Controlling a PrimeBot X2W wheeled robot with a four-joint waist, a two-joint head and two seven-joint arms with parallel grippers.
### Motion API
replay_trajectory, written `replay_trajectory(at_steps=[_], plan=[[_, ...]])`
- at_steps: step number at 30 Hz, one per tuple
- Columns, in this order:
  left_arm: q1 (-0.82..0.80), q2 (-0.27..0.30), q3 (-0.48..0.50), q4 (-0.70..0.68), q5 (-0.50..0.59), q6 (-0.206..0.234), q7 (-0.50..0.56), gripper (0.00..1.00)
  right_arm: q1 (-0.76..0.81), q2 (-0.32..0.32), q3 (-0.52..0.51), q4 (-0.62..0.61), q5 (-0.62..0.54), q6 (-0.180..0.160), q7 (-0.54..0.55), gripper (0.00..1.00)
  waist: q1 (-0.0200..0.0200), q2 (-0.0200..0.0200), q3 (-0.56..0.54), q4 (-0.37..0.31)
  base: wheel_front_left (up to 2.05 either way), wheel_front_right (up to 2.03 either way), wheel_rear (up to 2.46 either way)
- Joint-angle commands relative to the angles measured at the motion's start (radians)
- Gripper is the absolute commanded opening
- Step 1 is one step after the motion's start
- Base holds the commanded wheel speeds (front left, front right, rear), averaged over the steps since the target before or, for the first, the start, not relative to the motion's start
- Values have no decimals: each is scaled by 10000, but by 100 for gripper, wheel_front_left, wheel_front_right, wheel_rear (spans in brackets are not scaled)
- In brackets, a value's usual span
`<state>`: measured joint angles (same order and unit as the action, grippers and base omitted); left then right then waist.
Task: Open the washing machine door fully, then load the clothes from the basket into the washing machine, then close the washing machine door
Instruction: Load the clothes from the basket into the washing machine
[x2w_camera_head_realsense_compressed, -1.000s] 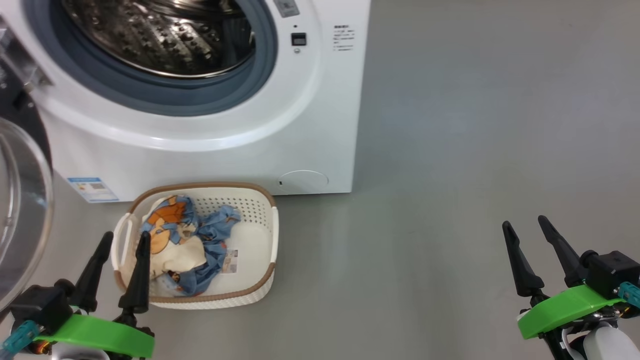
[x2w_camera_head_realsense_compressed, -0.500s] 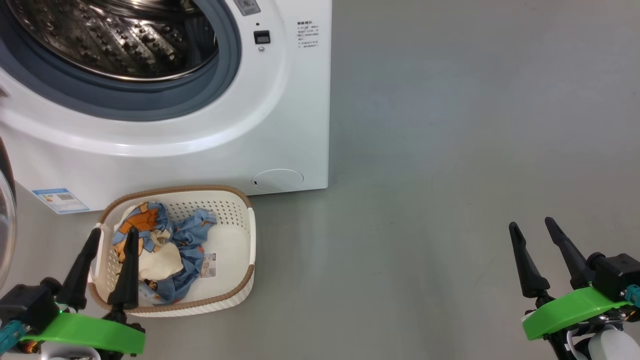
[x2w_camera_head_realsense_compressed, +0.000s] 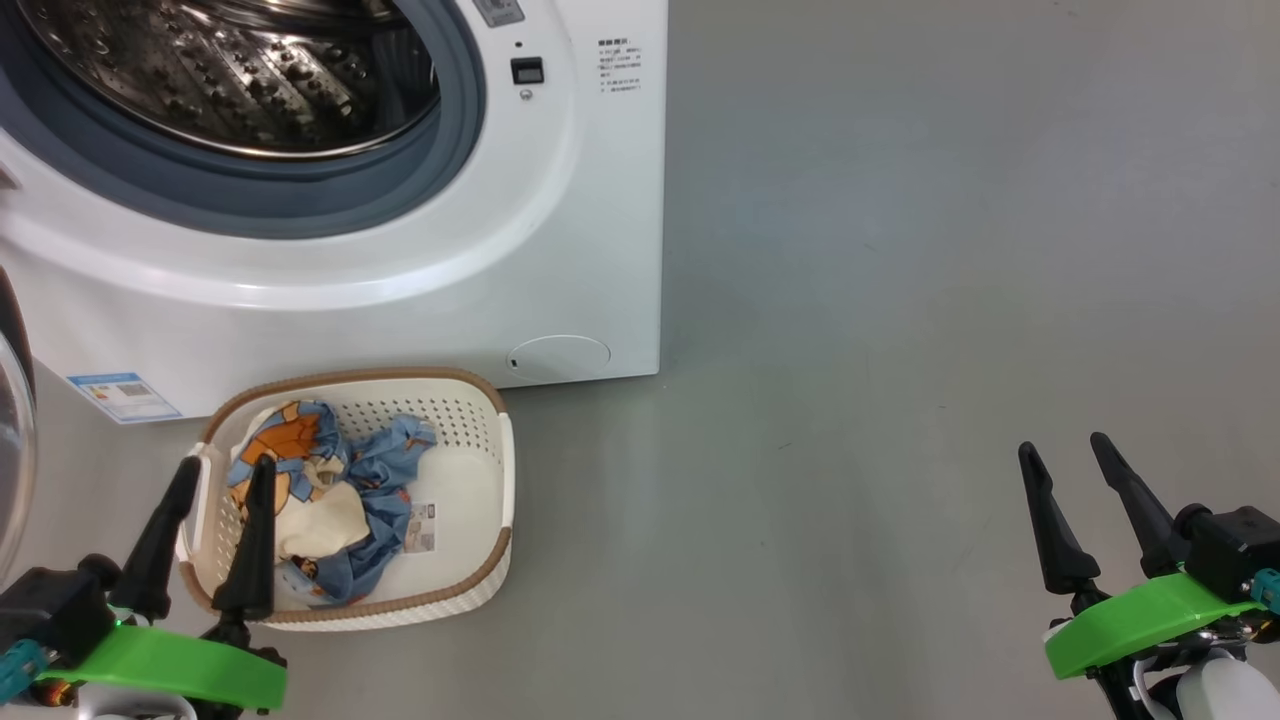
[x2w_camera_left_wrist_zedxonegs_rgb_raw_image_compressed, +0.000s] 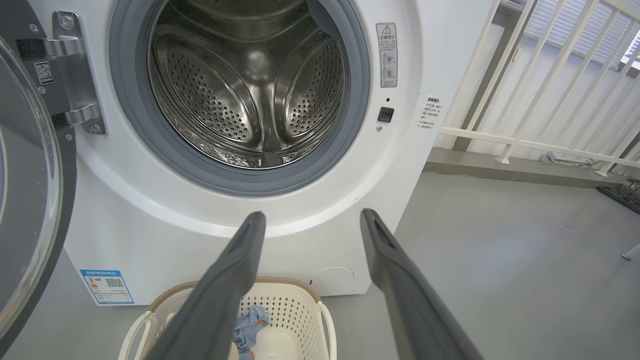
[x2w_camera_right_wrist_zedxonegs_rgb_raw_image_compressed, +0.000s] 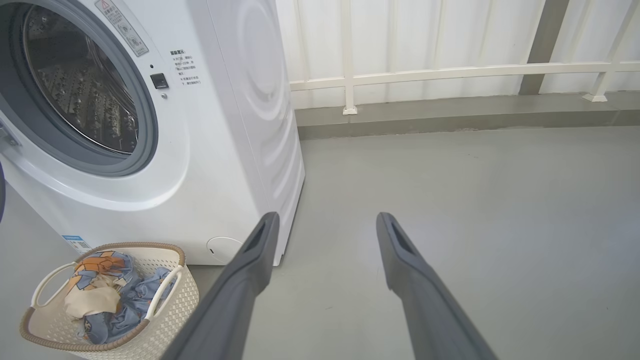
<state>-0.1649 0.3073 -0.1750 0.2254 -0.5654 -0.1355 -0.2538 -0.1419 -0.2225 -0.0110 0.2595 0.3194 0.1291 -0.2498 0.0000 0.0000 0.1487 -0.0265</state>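
Observation:
The cream panel (x2w_camera_head_realsense_compressed: 321, 524) lies over the light-blue clothes, so the top garment (x2w_camera_head_realsense_compressed: 288, 438) will come away when the robot lifts, and light-blue clothes will stay in the basket.
The white washing machine (x2w_camera_head_realsense_compressed: 560, 200) (x2w_camera_left_wrist_zedxonegs_rgb_raw_image_compressed: 150, 240) (x2w_camera_right_wrist_zedxonegs_rgb_raw_image_compressed: 225, 150) stands at the upper left with its steel drum exposed. Its door (x2w_camera_left_wrist_zedxonegs_rgb_raw_image_compressed: 30, 200) (x2w_camera_head_realsense_compressed: 12, 440) is swung out to the left, glass bowl showing. On the floor in front sits the cream basket (x2w_camera_head_realsense_compressed: 470, 560) (x2w_camera_right_wrist_zedxonegs_rgb_raw_image_compressed: 175, 300) (x2w_camera_left_wrist_zedxonegs_rgb_raw_image_compressed: 300, 310), holding the light-blue clothes (x2w_camera_head_realsense_compressed: 340, 490) (x2w_camera_right_wrist_zedxonegs_rgb_raw_image_compressed: 105, 290) (x2w_camera_left_wrist_zedxonegs_rgb_raw_image_compressed: 247, 325) with orange print and a cream panel. My left gripper (x2w_camera_head_realsense_compressed: 225, 468) (x2w_camera_left_wrist_zedxonegs_rgb_raw_image_compressed: 311, 215) is open above the basket's left end, empty. My right gripper (x2w_camera_head_realsense_compressed: 1062, 445) (x2w_camera_right_wrist_zedxonegs_rgb_raw_image_compressed: 325, 216) is open over bare floor far to the right.
A white railing (x2w_camera_right_wrist_zedxonegs_rgb_raw_image_compressed: 450, 72) (x2w_camera_left_wrist_zedxonegs_rgb_raw_image_compressed: 540, 100) on a raised kerb runs behind the machine's right side. Grey floor (x2w_camera_head_realsense_compressed: 900, 350) stretches open to the right of the machine and basket. A dark object (x2w_camera_left_wrist_zedxonegs_rgb_raw_image_compressed: 620, 197) lies at the far right by the railing.
The head camera turned right a second ago, shifting machine and basket leftward in the picture; over the last half second almost nothing moved. Both grippers stay open in place.

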Motion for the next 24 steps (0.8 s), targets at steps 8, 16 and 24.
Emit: replay_trajectory(at_steps=[8,16,24], plan=[[-272,435,189,-271,-190,48,-80,100,-83,-81,282,-283,50,16,-120,100,0,0,11,1,70,-105,35],[-293,464,159,-258,-216,48,-80,100,-69,-80,334,-281,42,16,-120,100,0,0,-26,-27,119,-149,30],[-351,442,183,-259,-191,48,-80,100,-87,-76,376,-303,61,16,-120,100,0,0,7,0,102,-108,5]])
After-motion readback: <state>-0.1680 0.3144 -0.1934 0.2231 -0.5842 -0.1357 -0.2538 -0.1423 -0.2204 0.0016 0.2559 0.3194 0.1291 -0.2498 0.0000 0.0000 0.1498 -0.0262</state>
